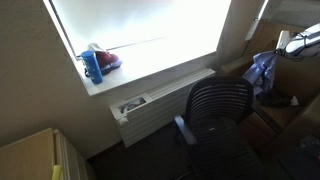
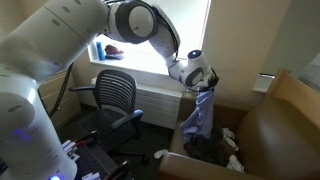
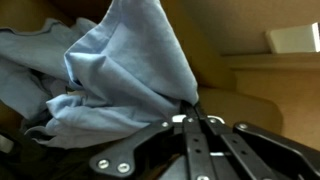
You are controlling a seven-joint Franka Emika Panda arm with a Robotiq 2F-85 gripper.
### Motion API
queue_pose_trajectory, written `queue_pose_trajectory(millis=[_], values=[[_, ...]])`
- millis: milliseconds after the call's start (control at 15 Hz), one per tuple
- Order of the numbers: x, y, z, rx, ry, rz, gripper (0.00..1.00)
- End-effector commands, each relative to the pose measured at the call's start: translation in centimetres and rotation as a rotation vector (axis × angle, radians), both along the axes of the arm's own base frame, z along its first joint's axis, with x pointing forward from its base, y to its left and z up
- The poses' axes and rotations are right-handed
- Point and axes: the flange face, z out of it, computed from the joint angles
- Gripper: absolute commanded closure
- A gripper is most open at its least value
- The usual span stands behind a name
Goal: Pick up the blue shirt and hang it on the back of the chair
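Note:
The blue shirt's lower end (image 2: 196, 131) is still hanging against the brown armchair, so the robot's gripper should raise it high and clear before bringing it down over the chair's backrest (image 2: 116, 89).
The blue shirt (image 2: 200, 114) hangs limp from my gripper (image 2: 203, 84), which is shut on its top edge and holds it up in the air. In the wrist view the cloth (image 3: 110, 75) bunches out from the closed fingers (image 3: 190, 112). It also shows in an exterior view (image 1: 264, 70) at the right, beside the chair. The chair (image 1: 218, 112) is a black office swivel chair with a slatted mesh backrest; in an exterior view (image 2: 115, 90) it stands left of the hanging shirt, apart from it.
A blue bottle (image 1: 92, 66) and a red item (image 1: 107, 60) stand on the bright window sill. A radiator (image 1: 150, 108) runs under the window. A brown armchair (image 2: 275, 130) with dark clutter (image 2: 215, 148) on it sits under the shirt.

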Motion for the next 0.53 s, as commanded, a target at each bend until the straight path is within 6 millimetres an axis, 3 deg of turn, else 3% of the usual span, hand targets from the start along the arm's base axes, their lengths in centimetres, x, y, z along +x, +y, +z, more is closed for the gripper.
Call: queue_pose_trajectory(millis=[0,133,200,467], values=[[-3.5,4.8,6.5,0.015,-0.191,0.056,0.99],[-4.9,7.8,10.0,0.037,-0.333,0.069,0.99],[-2.6,8.2,14.7,0.063,-0.363,0.069,0.99],[-7.1,14.5,19.4,0.072,-0.353,0.215,0.99]])
